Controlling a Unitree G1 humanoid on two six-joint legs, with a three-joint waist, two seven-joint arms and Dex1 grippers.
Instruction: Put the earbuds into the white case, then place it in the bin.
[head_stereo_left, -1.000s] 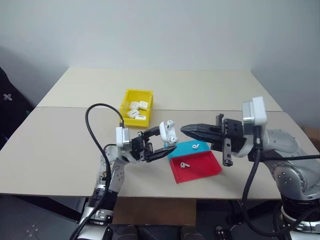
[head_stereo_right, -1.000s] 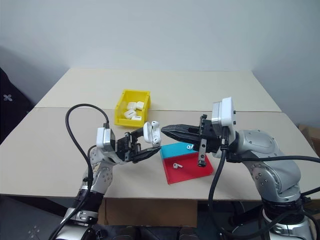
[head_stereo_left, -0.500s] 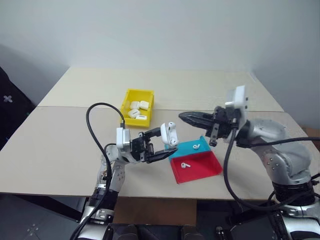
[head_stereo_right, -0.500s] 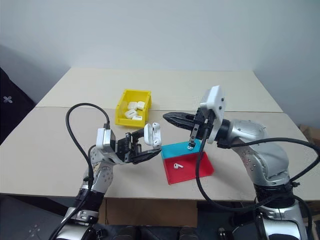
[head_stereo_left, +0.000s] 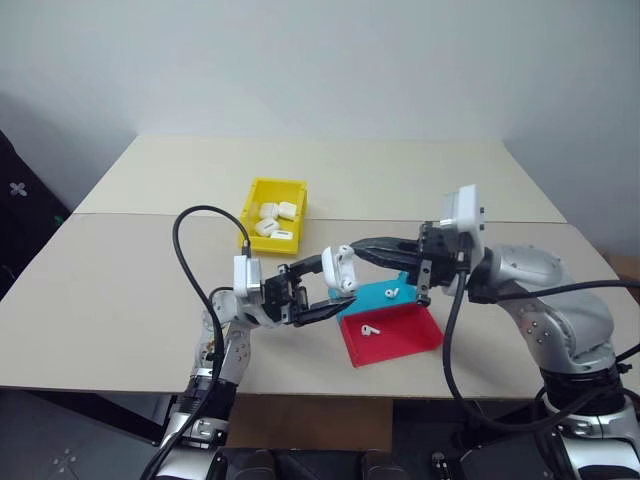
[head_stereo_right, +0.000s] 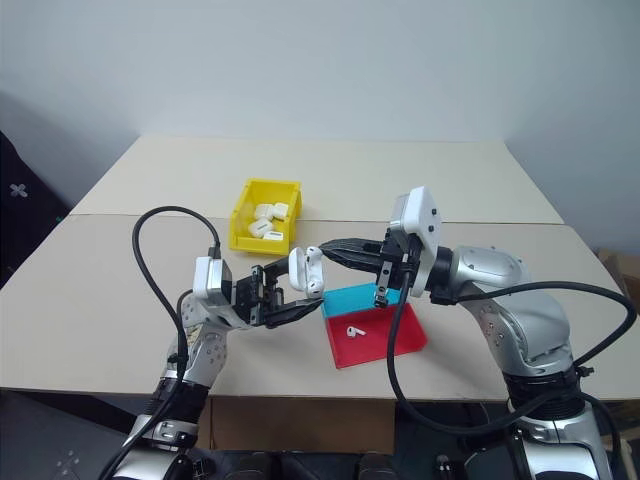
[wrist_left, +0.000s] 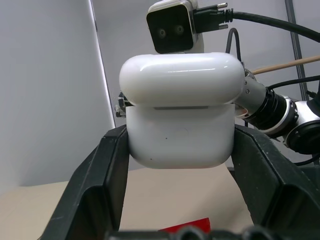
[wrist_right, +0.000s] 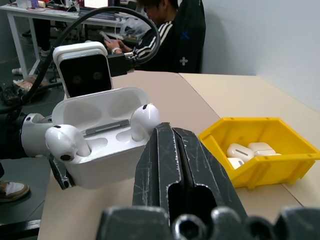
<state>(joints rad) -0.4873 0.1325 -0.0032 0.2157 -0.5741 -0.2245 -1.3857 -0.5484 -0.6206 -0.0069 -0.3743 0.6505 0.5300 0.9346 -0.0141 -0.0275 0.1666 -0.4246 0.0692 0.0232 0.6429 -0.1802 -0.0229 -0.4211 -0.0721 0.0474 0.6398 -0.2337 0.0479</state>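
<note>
My right gripper should go down and push the lower earbud (wrist_right: 65, 142) in before closing the lid, because this earbud is leaning out of its hole (wrist_right: 97, 143) in the white case.
My left gripper (head_stereo_left: 337, 287) is shut on the white case (head_stereo_left: 340, 267) and holds it above the table's front, lid flipped open. From the right wrist view, two earbuds stand in the case's wells, one (wrist_right: 144, 118) at the left end and one (wrist_right: 65, 143) at the right end. My right gripper (head_stereo_left: 356, 247) is shut with nothing visible between its fingers, and its tips are right beside the case lid. In the left wrist view the case (wrist_left: 180, 115) sits clamped between both black fingers (wrist_left: 95, 185). The yellow bin (head_stereo_left: 251, 205) stands behind, to the left.
Several white cases lie inside the bin. A blue tray (head_stereo_left: 372, 298) and a red tray (head_stereo_left: 405, 338) sit under my right arm, each with one loose earbud (head_stereo_left: 392, 292) (head_stereo_left: 371, 328). A seated person (wrist_right: 160, 30) shows far behind the table.
My right gripper swung left and slightly down, so its shut tips now reach the open case. The left gripper and the case stayed where they were.
</note>
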